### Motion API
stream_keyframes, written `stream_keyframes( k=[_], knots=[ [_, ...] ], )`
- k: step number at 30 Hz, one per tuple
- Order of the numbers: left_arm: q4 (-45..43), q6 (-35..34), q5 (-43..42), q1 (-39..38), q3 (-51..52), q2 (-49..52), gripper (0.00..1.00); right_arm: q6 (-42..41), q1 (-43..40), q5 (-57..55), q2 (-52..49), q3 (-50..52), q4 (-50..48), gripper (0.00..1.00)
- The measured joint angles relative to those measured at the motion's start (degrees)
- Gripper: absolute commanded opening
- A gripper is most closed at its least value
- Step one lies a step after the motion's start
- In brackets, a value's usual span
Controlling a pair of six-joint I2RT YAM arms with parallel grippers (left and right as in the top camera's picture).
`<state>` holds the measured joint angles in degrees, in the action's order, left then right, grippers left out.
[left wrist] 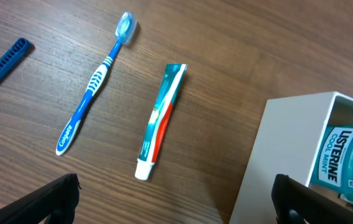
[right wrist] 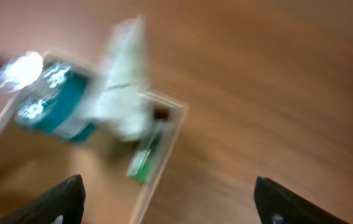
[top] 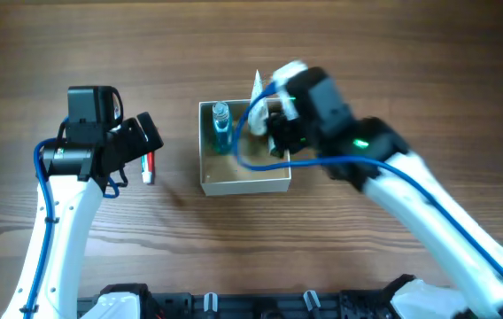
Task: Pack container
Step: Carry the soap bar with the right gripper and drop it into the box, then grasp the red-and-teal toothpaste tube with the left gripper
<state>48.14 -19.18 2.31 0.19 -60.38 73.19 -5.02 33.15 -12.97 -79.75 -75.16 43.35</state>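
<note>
My right gripper is blocking the space (top: 250, 158) above the container. It should move away first, and then my left gripper should bring in the toothpaste tube (top: 148, 168).
The container (top: 243, 185) is a small white-walled box with a tan inside at the table's middle. A blue mouthwash bottle (top: 221, 127) lies in its left part; the bottle's label shows in the left wrist view (left wrist: 343, 155). A white packet (top: 258, 99) leans at its far wall, with a small green item (right wrist: 144, 162) beside it. My right gripper (top: 278, 133) is open and empty above the container's right side. My left gripper (top: 141, 146) is open and empty above a toothpaste tube (left wrist: 161, 118), left of the container (left wrist: 282, 155). A blue toothbrush (left wrist: 94, 87) lies beside the tube.
A blue razor (left wrist: 1, 65) lies at the far left of the left wrist view. The wooden table (top: 393, 53) spreads on all sides. The right wrist view is blurred by motion.
</note>
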Motion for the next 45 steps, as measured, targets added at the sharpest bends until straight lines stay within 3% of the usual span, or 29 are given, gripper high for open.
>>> stream_keyframes(
  k=[3, 8, 12, 21, 22, 23, 24, 27, 33, 34, 35, 36, 45],
  knots=[
    [0.33, 0.0, 0.0, 0.0, 0.0, 0.02, 1.0, -7.23, -8.57, -3.3, 4.85, -0.44, 4.09, 0.91],
    [0.04, 0.0, 0.0, 0.0, 0.0, 3.91, 1.0, -13.42, -23.34, -0.42, 2.36, -0.37, 8.7, 0.91],
    [-3.45, 0.0, 0.0, 0.0, 0.0, 12.39, 1.0, -14.69, -27.19, 1.92, -1.55, -0.35, 10.03, 0.91],
    [-9.03, 0.26, 0.57, -0.02, -0.02, 31.54, 0.98, -14.93, -27.34, 3.58, -7.1, -0.33, 11.15, 0.91],
    [-9.29, 0.22, 0.46, -0.02, -0.2, 31.74, 0.93, -14.93, -27.36, 3.61, -7.39, -0.33, 11.15, 0.91],
    [-9.57, 0.22, 0.66, 0.0, -0.22, 31.8, 0.81, -14.93, -27.36, 3.74, -7.48, -0.33, 11.3, 0.91],
    [-9.79, 0.46, 0.87, -0.02, -0.24, 31.82, 0.61, -14.93, -27.34, 3.76, -7.48, -0.33, 11.3, 0.91],
    [-10.62, 0.39, 1.09, 0.0, -0.24, 31.87, 0.33, -14.93, -27.34, 3.78, -7.48, -0.33, 11.32, 0.91],
    [-10.78, 0.83, 1.07, 0.0, -0.24, 31.91, 0.25, -14.93, -27.34, 3.78, -7.48, -0.33, 11.67, 0.91],
    [-10.78, 0.83, 1.07, 0.0, -0.24, 31.91, 0.2, -14.91, -27.34, 3.78, -7.48, -0.33, 11.89, 0.9],
    [-10.8, 0.87, 1.07, 0.0, -0.24, 31.91, 0.06, -14.93, -27.36, 3.78, -7.48, -0.33, 12.0, 0.9],
    [-10.88, 0.94, 1.07, 0.0, -0.24, 31.91, 0.04, -14.91, -27.34, 3.8, -7.48, -0.33, 12.0, 0.9],
    [-8.15, 0.85, 1.29, 0.0, -0.81, 29.77, 0.04, -14.84, -27.36, 3.78, -7.48, -0.33, 12.85, 0.9]
  ],
)
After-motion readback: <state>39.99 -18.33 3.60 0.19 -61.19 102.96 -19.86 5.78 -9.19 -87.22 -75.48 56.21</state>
